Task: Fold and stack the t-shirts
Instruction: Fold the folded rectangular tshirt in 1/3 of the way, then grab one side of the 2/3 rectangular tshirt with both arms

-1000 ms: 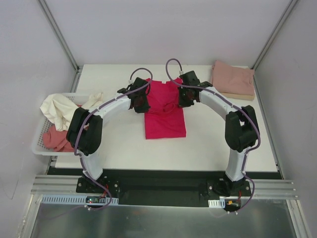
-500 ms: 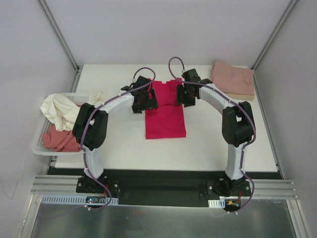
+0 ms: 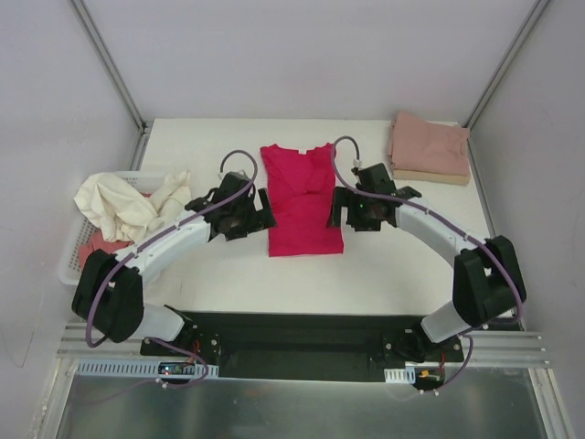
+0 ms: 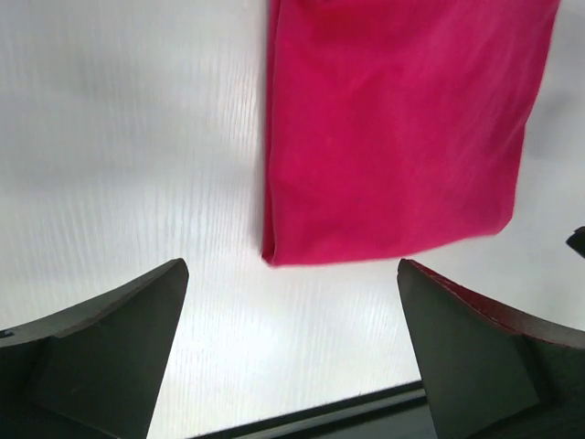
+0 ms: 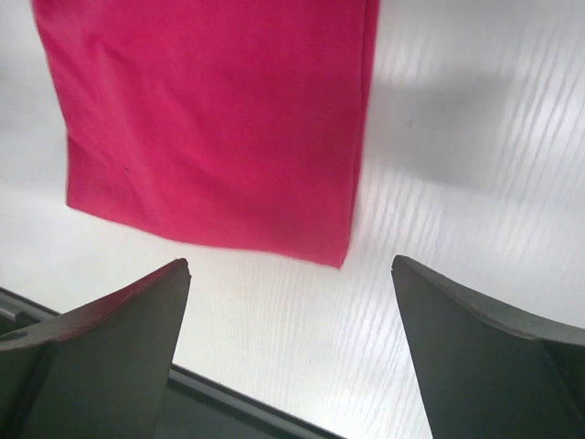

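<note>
My gripper will fold the hem of the crimson-red t-shirt [image 3: 305, 221], and the t-shirt will bend over as one into a short rectangle, because the t-shirt's side edge [image 4: 271, 183] shows doubled layers.
A crimson-red t-shirt [image 3: 302, 197] lies flat on the white table as a long narrow strip, with its collar toward the far side. Its near hem fills the top of the left wrist view [image 4: 393, 137] and the right wrist view [image 5: 219, 119]. My left gripper [image 3: 256, 219] [image 4: 291, 265] hovers open by the hem's left corner, holding nothing. My right gripper [image 3: 347, 210] [image 5: 290, 262] hovers open by the hem's right corner, also holding nothing. A folded dusty pink t-shirt [image 3: 430, 142] rests on a tan one [image 3: 439, 175] at the back right.
A white lattice basket [image 3: 71, 265] at the left table edge holds a crumpled cream t-shirt [image 3: 123, 201] and a salmon-pink one [image 3: 91, 249]. The table's near edge [image 4: 302, 419] shows just below both grippers. Metal frame posts stand at the back corners.
Both grippers opened and let go of the red t-shirt's upper part. Both arms drew back toward the near hem. The shirt still lies spread out about as long as before.
</note>
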Controlling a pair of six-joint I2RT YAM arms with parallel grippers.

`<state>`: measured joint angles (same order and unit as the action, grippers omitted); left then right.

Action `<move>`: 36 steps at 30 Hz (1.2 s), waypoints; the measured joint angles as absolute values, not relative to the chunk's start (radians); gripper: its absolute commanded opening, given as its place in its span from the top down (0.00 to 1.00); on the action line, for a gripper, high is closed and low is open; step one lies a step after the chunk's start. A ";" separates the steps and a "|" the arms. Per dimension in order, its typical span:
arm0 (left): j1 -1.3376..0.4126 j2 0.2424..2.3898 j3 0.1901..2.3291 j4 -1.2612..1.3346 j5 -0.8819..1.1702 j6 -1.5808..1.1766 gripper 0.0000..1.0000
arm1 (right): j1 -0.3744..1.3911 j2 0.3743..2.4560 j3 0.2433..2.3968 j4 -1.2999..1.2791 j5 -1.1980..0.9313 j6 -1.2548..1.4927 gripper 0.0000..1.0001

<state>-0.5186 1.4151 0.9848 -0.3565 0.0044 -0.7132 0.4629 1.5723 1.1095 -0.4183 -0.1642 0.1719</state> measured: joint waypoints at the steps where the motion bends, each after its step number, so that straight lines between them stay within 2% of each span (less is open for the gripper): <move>1: -0.529 1.391 0.949 -0.352 0.011 -0.724 0.01 | 0.466 1.535 1.061 -0.408 -0.167 0.184 0.03; 4: -0.552 1.332 0.826 -0.323 0.043 -0.766 0.01 | 0.471 1.460 0.926 -0.374 -0.171 0.219 0.03; 7: -0.557 1.320 0.736 -0.288 0.071 -0.805 0.09 | 0.471 1.450 0.854 -0.361 -0.169 0.241 0.03; 8: -0.556 1.322 0.715 -0.275 0.076 -0.820 0.15 | 0.471 1.452 0.841 -0.355 -0.169 0.247 0.03; 11: -0.556 1.338 0.698 -0.246 0.096 -0.846 0.22 | 0.471 1.460 0.816 -0.317 -0.182 0.266 0.03; 14: -0.556 1.377 0.699 -0.194 0.109 -0.862 0.25 | 0.472 1.481 0.813 -0.268 -0.197 0.289 0.01; 16: -0.556 1.404 0.699 -0.170 0.120 -0.872 0.32 | 0.473 1.497 0.813 -0.248 -0.201 0.297 0.01; 19: -0.556 1.453 0.705 -0.148 0.128 -0.887 0.40 | 0.474 1.528 0.813 -0.228 -0.204 0.310 0.06; 22: -0.556 1.497 0.731 -0.123 0.135 -0.903 0.63 | 0.476 1.544 0.814 -0.201 -0.215 0.324 0.17; 23: -0.556 1.511 0.736 -0.115 0.140 -0.908 0.69 | 0.476 1.549 0.815 -0.196 -0.218 0.329 0.29; 24: -0.556 1.528 0.741 -0.106 0.148 -0.909 0.75 | 0.476 1.555 0.816 -0.187 -0.221 0.332 0.35; 25: -0.555 1.547 0.744 -0.094 0.155 -0.912 0.88 | 0.476 1.563 0.817 -0.178 -0.224 0.339 0.44; 27: -0.556 1.565 0.748 -0.080 0.168 -0.922 0.99 | 0.476 1.581 0.817 -0.166 -0.233 0.345 0.51; 31: -0.555 1.581 0.748 -0.059 0.188 -0.928 1.00 | 0.476 1.603 0.814 -0.146 -0.253 0.366 0.71; 34: -0.555 1.580 0.741 -0.048 0.199 -0.930 1.00 | 0.477 1.610 0.799 -0.131 -0.271 0.376 0.99; 36: -0.556 1.576 0.735 -0.040 0.202 -0.931 1.00 | 0.478 1.613 0.784 -0.116 -0.288 0.385 0.99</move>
